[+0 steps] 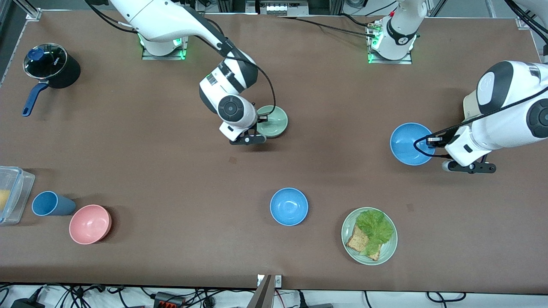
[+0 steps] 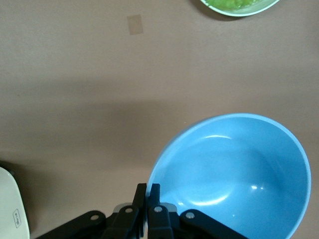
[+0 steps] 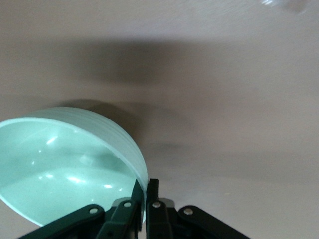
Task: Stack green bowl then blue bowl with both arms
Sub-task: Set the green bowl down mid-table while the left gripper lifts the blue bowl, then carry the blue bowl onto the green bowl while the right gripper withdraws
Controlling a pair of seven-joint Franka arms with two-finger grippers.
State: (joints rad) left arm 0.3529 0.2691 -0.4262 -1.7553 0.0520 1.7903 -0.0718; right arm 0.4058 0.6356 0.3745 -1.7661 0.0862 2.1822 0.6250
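Note:
The robot's right gripper has the green bowl hanging tilted (image 1: 275, 122) from its fingers, so it should put that bowl down and move away before the left gripper brings the blue bowl.
My right gripper (image 1: 260, 122) is shut on the rim of the green bowl (image 1: 274, 121), which is over the middle of the table toward the robots' bases. In the right wrist view the fingertips (image 3: 152, 185) pinch the rim and the green bowl (image 3: 65, 169) hangs tilted, with its shadow on the table. My left gripper (image 1: 431, 141) is shut on the rim of a blue bowl (image 1: 409, 143) and holds it above the table at the left arm's end. The left wrist view shows the gripper (image 2: 148, 188) clamping that blue bowl (image 2: 239, 169). A second blue bowl (image 1: 289, 206) sits on the table nearer the front camera.
A pale-green plate (image 1: 387, 252) with lettuce and bread stands beside the second blue bowl; its edge shows in the left wrist view (image 2: 239, 11). A pink bowl (image 1: 90, 223), blue cup (image 1: 50, 204), clear container (image 1: 10, 192) and black pot (image 1: 51, 66) stand at the right arm's end. A cream object (image 1: 470, 106) lies under the left arm.

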